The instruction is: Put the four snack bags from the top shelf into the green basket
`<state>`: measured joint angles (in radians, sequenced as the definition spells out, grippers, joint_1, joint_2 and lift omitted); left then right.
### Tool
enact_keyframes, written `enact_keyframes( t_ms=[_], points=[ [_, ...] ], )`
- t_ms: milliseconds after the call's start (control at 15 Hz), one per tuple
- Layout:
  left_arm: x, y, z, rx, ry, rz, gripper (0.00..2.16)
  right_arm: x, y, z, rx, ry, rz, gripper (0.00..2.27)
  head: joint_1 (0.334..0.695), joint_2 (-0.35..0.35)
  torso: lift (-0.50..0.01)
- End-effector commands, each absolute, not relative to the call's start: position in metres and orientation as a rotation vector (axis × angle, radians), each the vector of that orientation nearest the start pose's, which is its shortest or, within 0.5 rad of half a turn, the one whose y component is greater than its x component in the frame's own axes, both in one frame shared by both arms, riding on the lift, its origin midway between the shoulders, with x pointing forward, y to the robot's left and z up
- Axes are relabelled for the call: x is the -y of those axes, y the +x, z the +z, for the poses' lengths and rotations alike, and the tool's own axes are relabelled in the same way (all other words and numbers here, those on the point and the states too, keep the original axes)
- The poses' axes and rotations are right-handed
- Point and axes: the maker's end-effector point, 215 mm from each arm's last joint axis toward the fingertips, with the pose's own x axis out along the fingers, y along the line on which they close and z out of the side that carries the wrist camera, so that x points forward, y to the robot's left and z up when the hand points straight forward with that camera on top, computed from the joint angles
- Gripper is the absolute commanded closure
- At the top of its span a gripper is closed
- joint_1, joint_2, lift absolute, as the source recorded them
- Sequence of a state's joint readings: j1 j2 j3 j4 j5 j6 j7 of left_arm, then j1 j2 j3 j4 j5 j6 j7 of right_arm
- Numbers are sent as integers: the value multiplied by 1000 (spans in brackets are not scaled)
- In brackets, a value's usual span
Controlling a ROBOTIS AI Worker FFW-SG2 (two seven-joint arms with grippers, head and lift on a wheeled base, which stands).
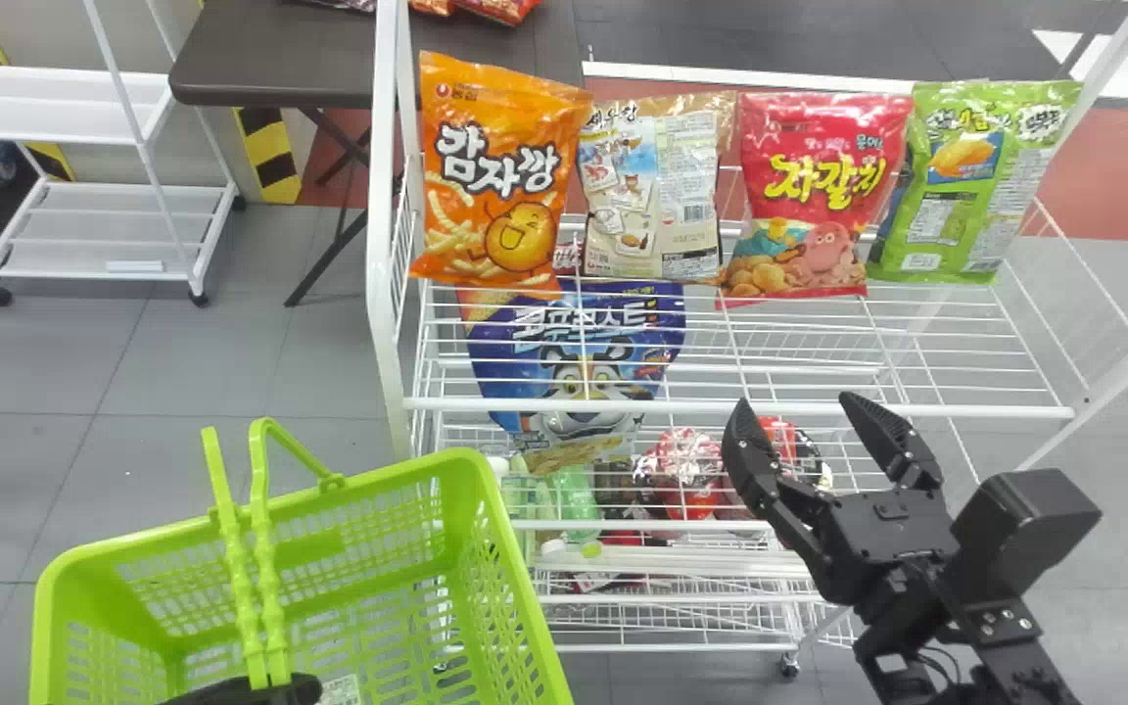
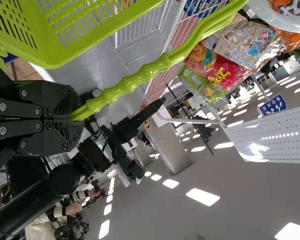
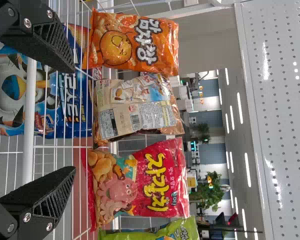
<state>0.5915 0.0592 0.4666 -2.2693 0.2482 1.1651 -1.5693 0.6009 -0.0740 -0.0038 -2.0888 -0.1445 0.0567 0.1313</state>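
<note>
A red sliver [image 1: 569, 257] peeks out beside the orange bag, so the blue bag's red top should come into sight when I lift the beige bag [image 1: 651, 190].
Four snack bags stand in a row on the top shelf: orange [image 1: 495, 176], beige [image 1: 650, 191], red [image 1: 819, 196] and green [image 1: 975, 181]. In front of the shelf, low at the right, my right gripper [image 1: 804, 416] is open with nothing between its fingers. The right wrist view has the right gripper [image 3: 72, 117] facing the beige bag [image 3: 135, 107] and red bag [image 3: 140, 182]. The green basket [image 1: 486, 548] is at the lower left. My left gripper [image 1: 275, 690] holds its handle; in the left wrist view the left gripper [image 2: 72, 119] is shut on the handle [image 2: 130, 85].
The shelf's white front bar [image 1: 623, 404] runs below the bags. A blue bag [image 1: 574, 362] and several bottles and packs are on the lower levels. White side posts [image 1: 386, 196] bound the rack. A dark table [image 1: 270, 59] and a white cart [image 1: 84, 230] are behind at the left.
</note>
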Motion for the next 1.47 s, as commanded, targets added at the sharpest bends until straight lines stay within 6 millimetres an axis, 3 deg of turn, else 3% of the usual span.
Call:
enact_keyframes(
  t_ms=[0,200,333,667,867,1200,1400],
  points=[
    [-170,216,-348,-654,-828,-1118,2148,201,418,-379,-158,92,170,134,695,-67,-4],
    [-166,216,-348,-655,-829,-1128,2148,188,434,-388,-181,106,189,130,695,-53,-4],
    [-164,215,-348,-659,-829,-1133,2148,166,455,-396,-216,116,228,120,695,-44,-4],
    [-157,212,-348,-665,-835,-1152,2152,88,525,-392,-214,130,357,113,695,45,-4],
    [-152,208,-343,-667,-818,-1167,2148,52,561,-390,-213,123,403,113,695,108,-4],
    [-146,203,-342,-678,-812,-1187,2148,17,614,-381,-196,84,394,113,695,160,-4],
    [-145,204,-341,-685,-798,-1203,2148,24,636,-390,-207,37,351,113,695,172,-4]
  ],
)
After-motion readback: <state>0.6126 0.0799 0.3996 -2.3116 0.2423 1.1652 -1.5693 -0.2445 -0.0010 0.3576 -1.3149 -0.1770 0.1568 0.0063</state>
